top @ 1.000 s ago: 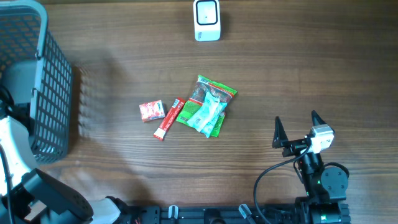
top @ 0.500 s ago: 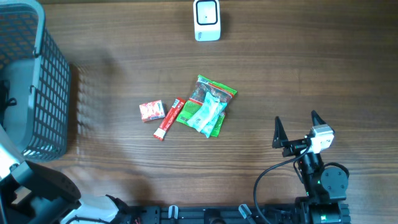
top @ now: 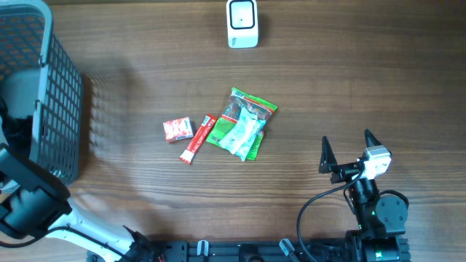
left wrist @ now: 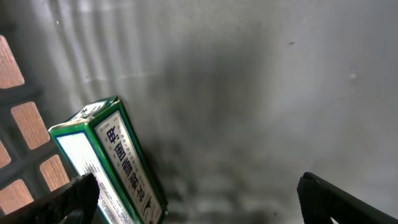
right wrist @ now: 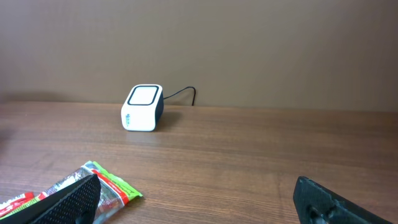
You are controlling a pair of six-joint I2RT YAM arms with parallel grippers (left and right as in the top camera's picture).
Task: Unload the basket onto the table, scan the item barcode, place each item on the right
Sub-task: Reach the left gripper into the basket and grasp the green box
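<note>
The green and white box (left wrist: 93,158) lies crooked under the left gripper's finger, so the robot should lift clear, line up over the box (left wrist: 127,162), and lower around it.
A green and white box (left wrist: 118,163) with printed characters lies tilted against the wall inside the grey basket (top: 64,94). My left gripper (left wrist: 196,186) hangs open over the basket floor, the box just inside its left finger (left wrist: 74,196). The overhead view does not show the box. The white barcode scanner (top: 242,23) stands at the table's far edge, also in the right wrist view (right wrist: 142,107). My right gripper (top: 346,138) stands open at the near right with nothing between its fingers, facing the scanner.
Green snack packets (top: 242,124) lie piled at the table's middle, with a red stick packet (top: 197,138) and a small red packet (top: 178,129) to their left. The basket's lattice wall (left wrist: 25,102) rises close on the left gripper's left. The scanner's cable (right wrist: 183,93) runs behind it.
The left arm has shifted to the left and a little toward the back in the overhead view. The right arm and the table items have not moved.
</note>
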